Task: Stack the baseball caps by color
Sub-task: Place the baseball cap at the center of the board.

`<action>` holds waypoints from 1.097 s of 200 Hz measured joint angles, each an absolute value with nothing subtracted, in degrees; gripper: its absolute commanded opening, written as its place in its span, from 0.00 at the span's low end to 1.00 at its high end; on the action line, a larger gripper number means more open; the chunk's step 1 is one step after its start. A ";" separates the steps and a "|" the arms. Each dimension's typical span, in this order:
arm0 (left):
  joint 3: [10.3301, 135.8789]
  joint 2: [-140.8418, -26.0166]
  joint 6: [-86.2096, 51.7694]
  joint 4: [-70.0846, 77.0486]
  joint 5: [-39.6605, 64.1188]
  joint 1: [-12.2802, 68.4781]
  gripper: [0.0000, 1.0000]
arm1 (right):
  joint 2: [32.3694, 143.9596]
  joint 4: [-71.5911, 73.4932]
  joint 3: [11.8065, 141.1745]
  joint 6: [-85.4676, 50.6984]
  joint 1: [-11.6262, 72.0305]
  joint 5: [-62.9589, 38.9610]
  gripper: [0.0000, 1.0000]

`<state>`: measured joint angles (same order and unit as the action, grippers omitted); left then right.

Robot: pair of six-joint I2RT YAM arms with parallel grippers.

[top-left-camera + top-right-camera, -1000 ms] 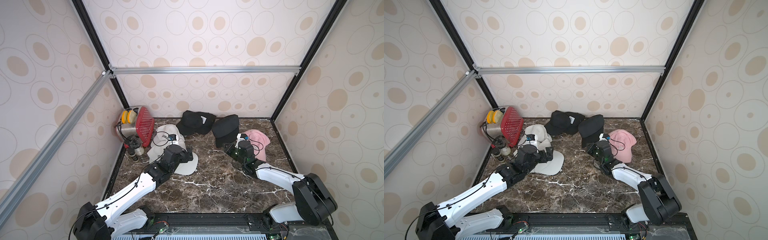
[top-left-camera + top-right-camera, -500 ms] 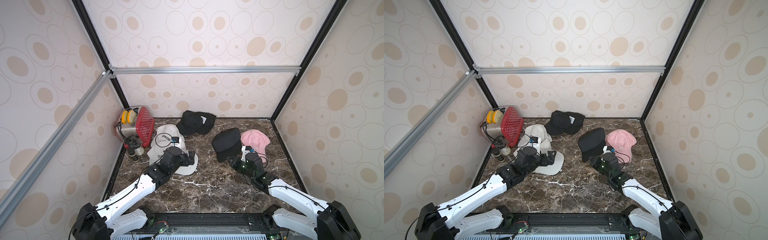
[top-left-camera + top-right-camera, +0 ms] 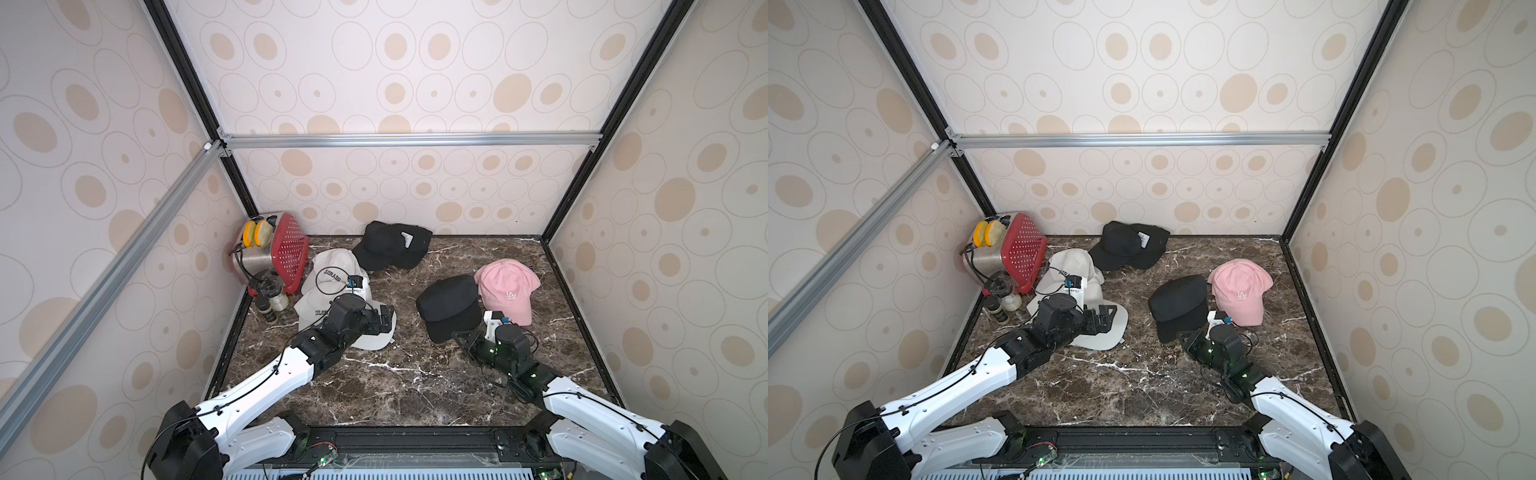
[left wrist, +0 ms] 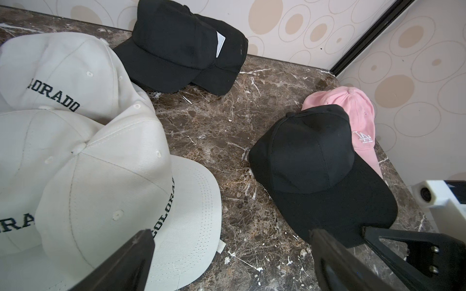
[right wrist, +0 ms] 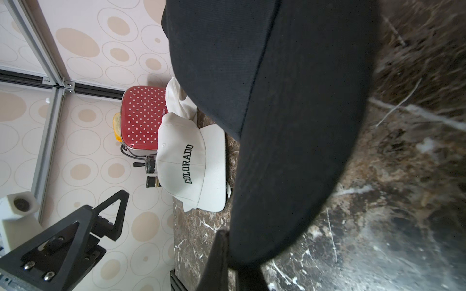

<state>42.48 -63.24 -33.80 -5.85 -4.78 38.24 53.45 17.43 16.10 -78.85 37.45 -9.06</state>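
My right gripper is holding the black cap's brim (image 3: 446,329), with open marble (image 3: 424,361) before it. I should pull next until the black cap is clear of the pink cap.
Three white "COLORADO" caps (image 3: 332,286) overlap at the left. My left gripper (image 3: 384,318) hangs open over the front one's brim (image 4: 191,201), with nothing between its fingers (image 4: 327,252). Two black caps (image 3: 390,249) lie together at the back, one with a white patch. A third black cap (image 3: 449,307) sits mid-right against a pink cap (image 3: 505,286) with a white logo. My right gripper (image 3: 461,336) is shut on this black cap's brim (image 5: 290,126), pinching its front edge. In the left wrist view the held black cap (image 4: 312,156) partly covers the pink cap (image 4: 353,105).
A red dotted toaster (image 3: 278,253) with yellow slices stands in the back left corner. Small shaker bottles (image 3: 272,299) stand in front of it. Patterned walls close the marble table (image 3: 395,386) on three sides.
My right gripper has pulled the black cap from beside the back black caps toward the front, holding its brim. The left arm has sunk a little and stays open.
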 measured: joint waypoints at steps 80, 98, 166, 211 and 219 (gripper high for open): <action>42.48 -63.99 -33.85 -5.72 -1.52 38.24 0.99 | 60.93 28.34 14.28 -87.00 42.70 -7.20 0.00; 42.48 -63.99 -33.85 -5.65 -1.06 38.24 0.99 | 62.17 29.95 13.82 -88.75 43.07 -7.11 0.00; 42.48 -63.99 -34.15 -5.56 0.43 38.24 0.99 | 57.10 22.00 12.47 -92.23 43.68 -4.47 0.68; 42.48 -64.53 -34.54 -5.17 1.39 38.24 0.99 | 50.06 7.14 13.06 -91.22 43.77 0.10 0.94; 42.48 -64.64 -34.65 -5.17 1.58 38.24 0.99 | 48.95 4.08 13.23 -91.07 43.75 1.50 1.00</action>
<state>42.48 -64.64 -34.65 -5.17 1.58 38.24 48.95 4.08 13.23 -91.07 43.75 1.50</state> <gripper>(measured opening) 0.991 0.948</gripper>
